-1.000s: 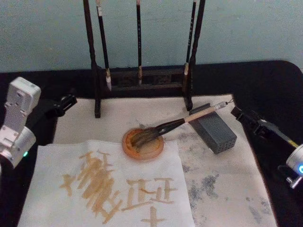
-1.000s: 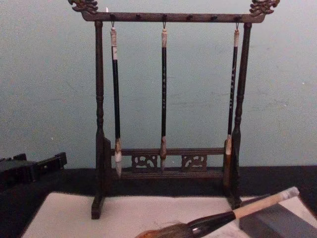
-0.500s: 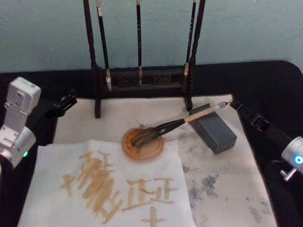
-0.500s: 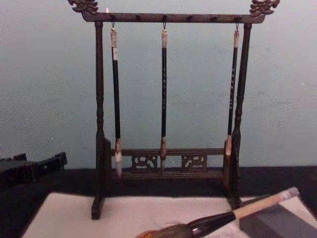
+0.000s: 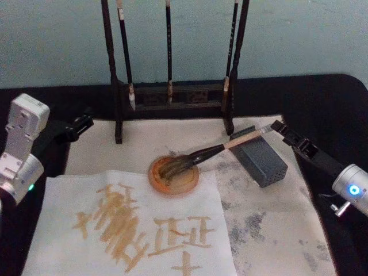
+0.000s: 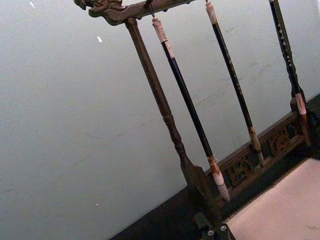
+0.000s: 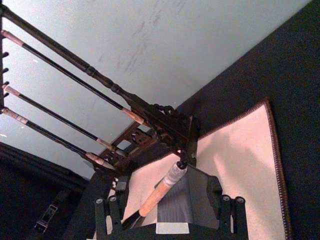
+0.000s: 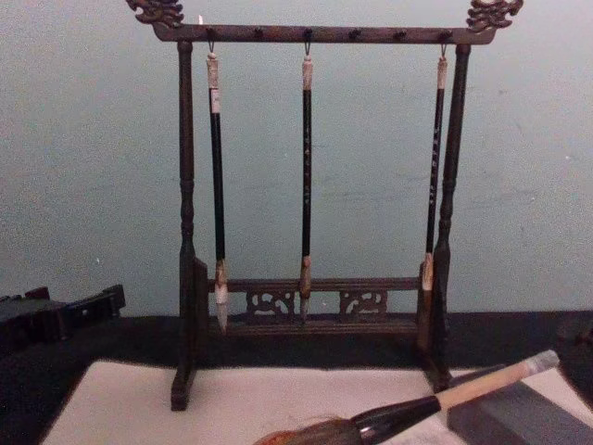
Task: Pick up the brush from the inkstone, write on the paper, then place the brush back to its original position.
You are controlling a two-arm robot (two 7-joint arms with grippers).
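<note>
A dark knob [image 7: 182,164] sits at the end of the brush's tan handle [image 8: 484,385], so a loop of cord should stand up from it when the robot lifts the brush.
The brush [image 5: 210,152] lies slanted, its bushy head in the round orange-brown inkstone [image 5: 172,184] and its tan handle propped on a grey block [image 5: 265,164]. My right gripper [image 5: 278,126] hovers just off the handle's far end. In the right wrist view it [image 7: 166,201] is open, one finger on each side of the handle [image 7: 157,195] and block. The paper [image 5: 69,195], white with brownish strokes, lies in front of the inkstone. My left gripper [image 5: 83,122] is parked at the table's left, off the mat, fingertips wide apart.
A dark wooden rack [image 5: 172,95] with three thin hanging brushes [image 8: 306,176] stands behind the inkstone. A cream mat [image 5: 276,230] with grey ink stains covers the black table [image 5: 328,103] under everything.
My right gripper has moved forward and to the left, up to the handle's end. The brush and the left arm have stayed put.
</note>
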